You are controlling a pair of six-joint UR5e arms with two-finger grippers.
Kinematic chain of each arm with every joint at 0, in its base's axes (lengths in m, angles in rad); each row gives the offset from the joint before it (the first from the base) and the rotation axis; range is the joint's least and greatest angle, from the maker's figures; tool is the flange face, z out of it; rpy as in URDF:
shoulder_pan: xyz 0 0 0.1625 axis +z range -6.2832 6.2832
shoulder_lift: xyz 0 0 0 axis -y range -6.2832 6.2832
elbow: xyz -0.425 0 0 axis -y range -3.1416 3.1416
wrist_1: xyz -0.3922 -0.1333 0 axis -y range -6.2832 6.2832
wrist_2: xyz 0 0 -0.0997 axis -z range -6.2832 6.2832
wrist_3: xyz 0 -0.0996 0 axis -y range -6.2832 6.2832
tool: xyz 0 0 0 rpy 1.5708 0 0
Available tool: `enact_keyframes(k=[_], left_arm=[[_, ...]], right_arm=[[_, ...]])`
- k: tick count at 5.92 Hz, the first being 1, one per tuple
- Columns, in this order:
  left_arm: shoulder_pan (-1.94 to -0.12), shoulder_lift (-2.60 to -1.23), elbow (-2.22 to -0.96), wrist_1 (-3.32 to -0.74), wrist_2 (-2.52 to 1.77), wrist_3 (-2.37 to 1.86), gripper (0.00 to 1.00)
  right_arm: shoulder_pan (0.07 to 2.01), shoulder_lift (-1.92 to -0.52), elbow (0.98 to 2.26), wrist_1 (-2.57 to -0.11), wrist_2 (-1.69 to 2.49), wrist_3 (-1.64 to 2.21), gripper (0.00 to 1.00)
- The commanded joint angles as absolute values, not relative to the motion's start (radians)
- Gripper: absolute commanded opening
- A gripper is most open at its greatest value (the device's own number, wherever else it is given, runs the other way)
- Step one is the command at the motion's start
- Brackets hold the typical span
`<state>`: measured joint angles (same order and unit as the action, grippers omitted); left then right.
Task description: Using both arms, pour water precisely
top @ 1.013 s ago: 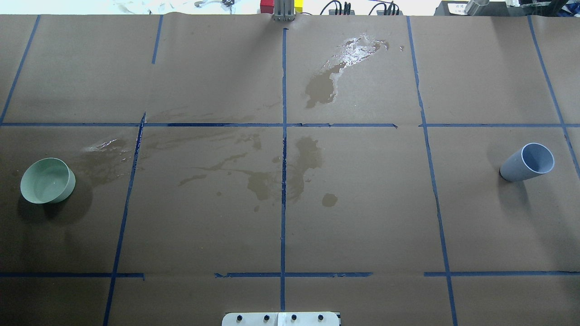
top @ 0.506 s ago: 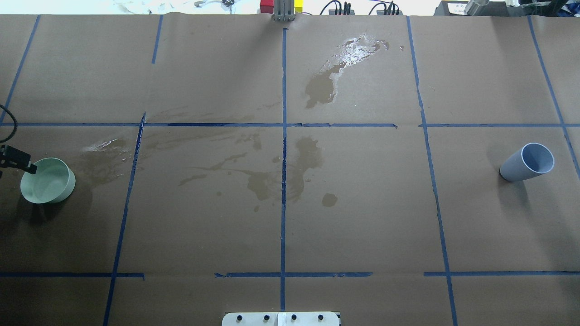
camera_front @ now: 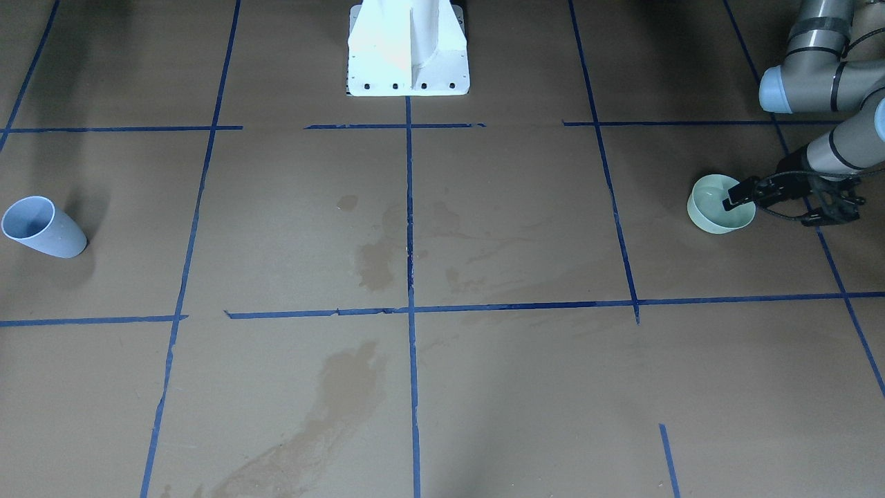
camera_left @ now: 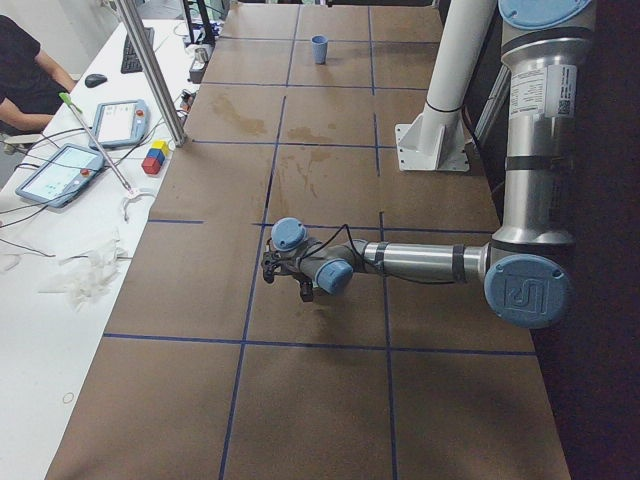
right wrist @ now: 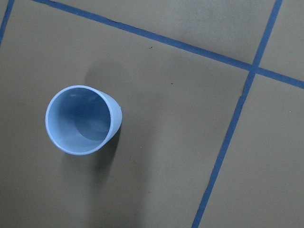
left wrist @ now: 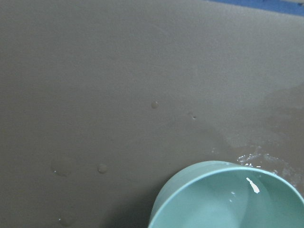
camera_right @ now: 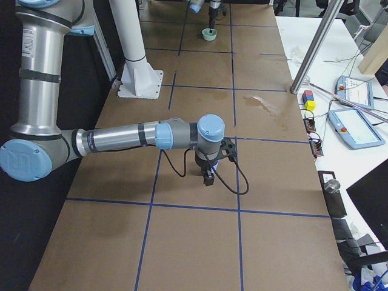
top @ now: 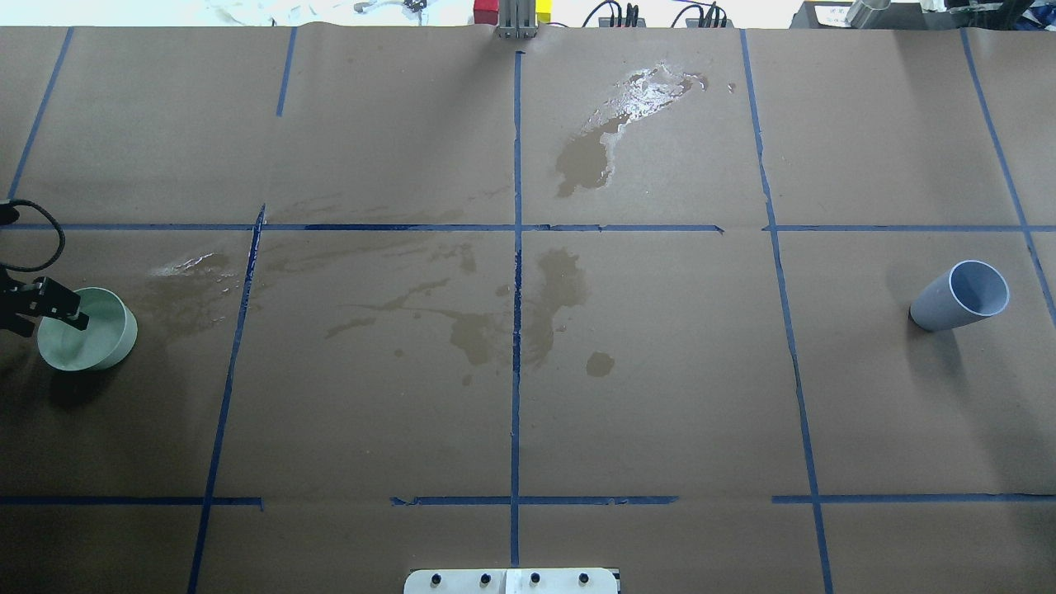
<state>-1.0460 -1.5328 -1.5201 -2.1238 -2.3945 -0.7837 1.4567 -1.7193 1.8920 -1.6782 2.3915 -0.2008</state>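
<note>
Water glints [left wrist: 253, 185] a good way below the bowl's rim, so the water will rock and ripple but stay inside as the robot carries the pale green bowl [camera_front: 711, 214].
A pale green bowl [top: 95, 334] stands at the table's left, holding water [left wrist: 228, 202] with a glossy surface. My left gripper [top: 41, 318] is open at the bowl's outer rim. One finger [camera_front: 738, 194] reaches over the inside and the rest stays outside the wall. A blue-grey cup [top: 961, 297] stands at the far right, and it looks empty in the right wrist view [right wrist: 80, 121]. My right gripper [camera_right: 209, 176] hangs off to the right of the cup and shows only in the exterior right view. I cannot tell whether it is open or shut.
Brown paper with blue tape lines covers the table [top: 660, 396]. A glinting puddle [top: 652, 87] lies at the far middle, with darker damp stains [top: 487, 330] around the centre. The white pedestal [camera_front: 408, 48] stands at the near middle edge. Tablets and cables lie beyond the far edge.
My left gripper has come in from the left edge and now reaches over the green bowl's rim. The bowl and the cup have not moved.
</note>
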Motion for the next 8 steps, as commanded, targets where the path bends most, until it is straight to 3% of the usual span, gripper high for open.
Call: enact_keyframes(k=[1,2,5,8], left_arm=[[-1.042,-1.536,-1.514,-2.123,-2.395,-0.785,0.13],[-1.042,-1.539,-1.522,-2.125,-2.396,-0.788,0.00],[-0.975,-1.676,-1.609,-2.117,-2.405,-1.022,0.00],[-0.768,-1.950,-1.617,-2.100,-2.381,-1.363,0.00]], right_arm=[[1.456,-1.718,1.893,-1.678,2.391,-0.201,1.00],[1.454,-1.717,1.897,-1.678,2.391,-0.201,1.00],[1.447,-1.717,1.899,-1.678,2.391,-0.196,1.00],[1.439,-1.718,1.904,-1.678,2.391,-0.196,1.00]])
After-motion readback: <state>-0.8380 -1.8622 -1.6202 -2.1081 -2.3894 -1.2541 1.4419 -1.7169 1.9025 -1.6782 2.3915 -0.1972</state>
